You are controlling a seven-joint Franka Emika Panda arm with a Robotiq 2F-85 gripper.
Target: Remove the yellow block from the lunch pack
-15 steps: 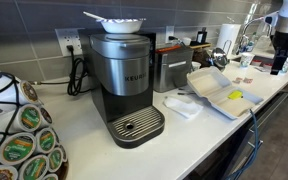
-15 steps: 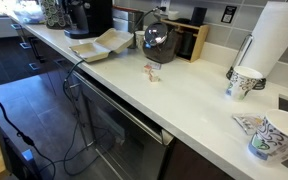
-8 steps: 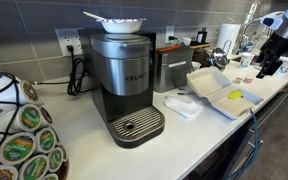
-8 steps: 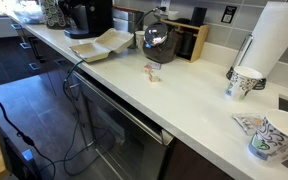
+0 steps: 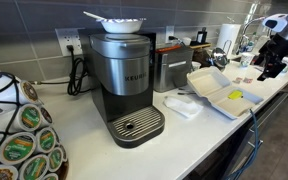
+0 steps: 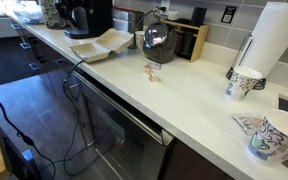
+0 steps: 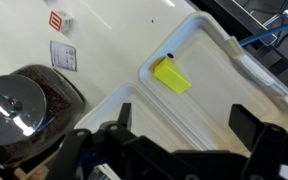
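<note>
My gripper needs to turn square to the block before it goes down, because the yellow block (image 7: 171, 75) lies slanted to its fingers near the lunch pack's side.
The lunch pack (image 5: 216, 90) is a white foam clamshell lying open on the counter to the right of the coffee machine. It also shows in an exterior view (image 6: 102, 44) and in the wrist view (image 7: 219, 70). The yellow block (image 5: 236, 96) lies in its near half, close to a corner of that half in the wrist view (image 7: 171, 75). My gripper (image 5: 268, 70) hangs above the counter just right of the pack, apart from it. In the wrist view the gripper (image 7: 184, 125) is open and empty, and the block lies beyond its fingertips.
A Keurig coffee machine (image 5: 124, 80) stands left of the pack, with a crumpled white napkin (image 5: 182, 106) between them. A steel box (image 5: 171, 68) stands behind. A glass jar (image 7: 19, 100) and packets (image 7: 62, 55) lie nearby. Paper cups (image 6: 244, 82) stand further along the counter.
My gripper has moved down and left from the frame's right edge towards the lunch pack. The pack and the block have not moved.
</note>
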